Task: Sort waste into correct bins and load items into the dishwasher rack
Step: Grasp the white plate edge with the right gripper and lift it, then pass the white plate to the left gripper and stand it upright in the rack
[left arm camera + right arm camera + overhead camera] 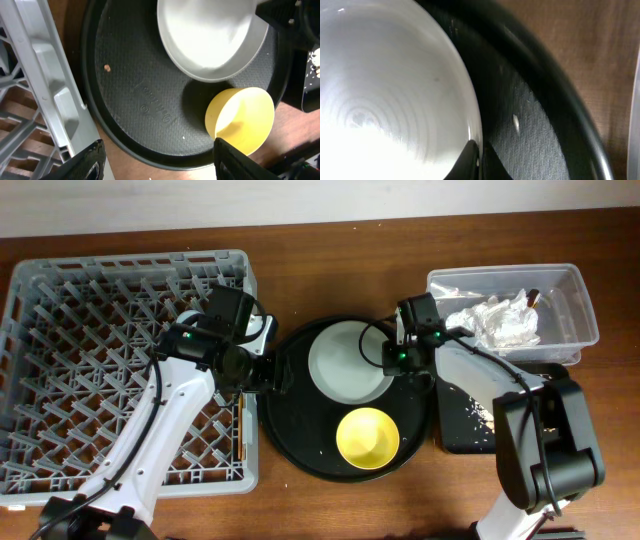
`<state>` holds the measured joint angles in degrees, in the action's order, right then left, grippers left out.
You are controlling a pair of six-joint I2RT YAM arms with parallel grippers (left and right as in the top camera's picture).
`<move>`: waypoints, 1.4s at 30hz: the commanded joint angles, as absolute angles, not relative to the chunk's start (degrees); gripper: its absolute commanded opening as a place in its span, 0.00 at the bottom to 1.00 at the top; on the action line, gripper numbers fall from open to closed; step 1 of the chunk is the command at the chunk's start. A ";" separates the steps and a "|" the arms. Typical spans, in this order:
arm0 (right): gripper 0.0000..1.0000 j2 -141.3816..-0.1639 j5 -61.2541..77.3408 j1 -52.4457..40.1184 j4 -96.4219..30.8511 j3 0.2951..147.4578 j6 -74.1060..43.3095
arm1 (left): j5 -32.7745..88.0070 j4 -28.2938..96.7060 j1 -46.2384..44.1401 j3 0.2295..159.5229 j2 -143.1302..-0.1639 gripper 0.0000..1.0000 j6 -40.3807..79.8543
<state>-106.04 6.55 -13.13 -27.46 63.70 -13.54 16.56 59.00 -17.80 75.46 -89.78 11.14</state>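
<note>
Next, my left gripper grips the plate's rim nearer the rack (312,366) and loads the plate, because my right gripper is holding the plate's rim far from the dishwasher rack (388,383).
The pale round plate (345,365) lies at the back of a large round black tray (300,442), with the yellow bowl (367,437) in front of it. My right gripper (398,363) is shut on the plate's right rim; in the right wrist view the fingers (479,155) pinch the rim of the plate (380,100). My left gripper (272,373) is open and empty over the tray's left edge, and its view (157,150) shows the plate (210,40) and bowl (245,120). The grey dishwasher rack (90,330) fills the left. The blue cup in the rack is partly in view behind my left arm.
The clear tub (572,288) at back right holds a crumpled white tissue wad (505,320). The shallow black tray (460,435) with pale crumbs (482,412) lies under my right arm. A small brown crumb (107,67) sits on the round tray. A thin wooden stick (243,425) lies along the rack's right edge.
</note>
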 commanded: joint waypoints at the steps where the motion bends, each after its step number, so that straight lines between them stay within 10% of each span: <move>1: 0.04 -99.15 7.79 -13.43 -37.56 74.89 -13.15 | 19.33 58.17 -17.45 75.24 -88.71 0.67 10.55; 8: 0.04 -82.54 11.99 -13.43 -62.30 93.38 -12.45 | 56.25 38.26 -17.45 75.26 -88.36 0.84 3.68; 20: 0.04 -83.64 13.78 -13.54 -70.32 92.88 -10.79 | 60.69 33.34 -17.39 75.26 -88.03 0.00 3.81; 21: 0.08 -83.64 13.76 -13.54 -70.30 92.88 -10.79 | 60.66 32.97 -17.39 75.26 -87.85 0.00 3.81; 23: 0.50 -83.29 13.23 -12.49 -69.91 93.54 -10.79 | 60.58 32.99 -16.14 75.85 -87.05 0.00 3.81; 26: 0.99 -81.60 13.76 -7.60 -70.26 94.59 -11.44 | 50.33 37.26 -8.12 78.19 -82.32 0.00 4.89; 31: 0.99 -82.17 13.47 -5.82 -71.35 94.41 -11.42 | 8.93 44.10 -0.71 79.99 -71.88 0.00 11.16; 42: 0.99 -82.21 13.47 -5.80 -71.35 94.41 -11.42 | -14.02 39.18 -8.51 79.99 -85.69 0.00 14.81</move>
<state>-83.15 13.61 -6.02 -71.40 93.12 -11.00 -8.71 41.28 -7.94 79.20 -82.32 12.51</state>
